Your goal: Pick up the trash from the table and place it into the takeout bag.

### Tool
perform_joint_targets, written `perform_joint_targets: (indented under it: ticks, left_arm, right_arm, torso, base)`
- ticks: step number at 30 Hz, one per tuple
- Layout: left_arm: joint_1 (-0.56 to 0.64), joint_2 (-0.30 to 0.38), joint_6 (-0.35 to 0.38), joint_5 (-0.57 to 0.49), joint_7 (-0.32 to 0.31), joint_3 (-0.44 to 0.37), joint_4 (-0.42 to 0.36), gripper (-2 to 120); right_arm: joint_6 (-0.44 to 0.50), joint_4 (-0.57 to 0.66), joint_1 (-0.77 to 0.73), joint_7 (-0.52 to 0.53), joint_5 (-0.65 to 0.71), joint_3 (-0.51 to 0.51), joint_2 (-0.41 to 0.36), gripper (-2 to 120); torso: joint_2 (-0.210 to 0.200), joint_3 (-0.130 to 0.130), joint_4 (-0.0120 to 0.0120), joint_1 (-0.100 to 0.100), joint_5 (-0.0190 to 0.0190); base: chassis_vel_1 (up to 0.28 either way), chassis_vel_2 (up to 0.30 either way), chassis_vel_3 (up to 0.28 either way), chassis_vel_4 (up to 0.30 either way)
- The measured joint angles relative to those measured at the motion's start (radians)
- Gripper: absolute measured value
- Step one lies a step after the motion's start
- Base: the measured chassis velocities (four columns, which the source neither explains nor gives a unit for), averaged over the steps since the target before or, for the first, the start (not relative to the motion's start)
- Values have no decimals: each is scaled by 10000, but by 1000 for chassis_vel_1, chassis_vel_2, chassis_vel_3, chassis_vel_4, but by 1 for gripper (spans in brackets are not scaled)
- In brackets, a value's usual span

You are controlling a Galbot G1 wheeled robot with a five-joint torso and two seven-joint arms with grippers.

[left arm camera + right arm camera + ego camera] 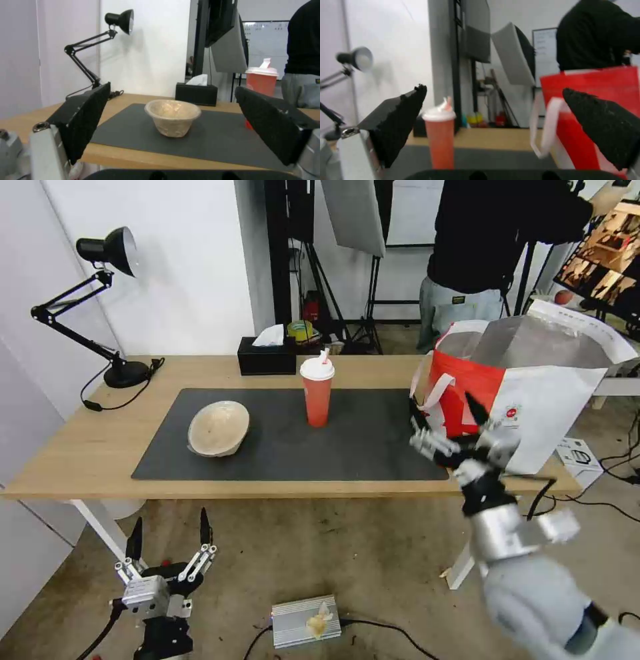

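I expect the tall red cup [317, 392] to drop out of sight when I let go of it inside the bag, because the takeout bag's opening [535, 343] is wide open above tall sides.
A beige paper-pulp bowl [219, 428] stands on the left part of the dark mat [347, 447] on the table [67, 447]. The tall red cup [317, 392] with its white lid and straw stands upright mid-mat. At the table's right end the takeout bag [533, 380] stands open, foil lining showing. My right gripper [442, 403] hovers open and holds nothing, over the mat's right end beside the bag's red side. My left gripper [171, 519] hangs open in front of the table edge. It faces the bowl [172, 120]. The right wrist view has the cup [440, 140] and the bag [596, 100] ahead.
A black tissue box [267, 357] sits at the back edge behind the cup. A black desk lamp [100, 307] stands at the back left corner. A person stands behind the bag. A silver box [305, 621] and cables lie on the floor.
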Motion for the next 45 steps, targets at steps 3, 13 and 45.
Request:
perform_joint_targets:
  ticks: [3, 13, 45]
  left_arm:
    - [5, 18, -2, 0, 0, -9, -2, 100]
    - [22, 77, -6, -67, -9, -78, 9, 100]
    - [-110, 263, -10, -351, -25, -92, 235, 100]
  right_arm:
    - [-227, -7, -237, 288, -202, -85, 133, 100]
    - [-1014, -49, -1310, 812, -754, -210, 132, 100]
    - [-1731, -331, -2315, 1156, -1692, -950, 343, 100]
  torso:
    - [-1, 0, -1, 0, 0]
    - [0, 0, 0, 1, 0]
    - [0, 0, -1, 1, 1]
  base:
    - [0, 0, 0, 0]
    - [0, 0, 0, 0]
    - [0, 0, 0, 0]
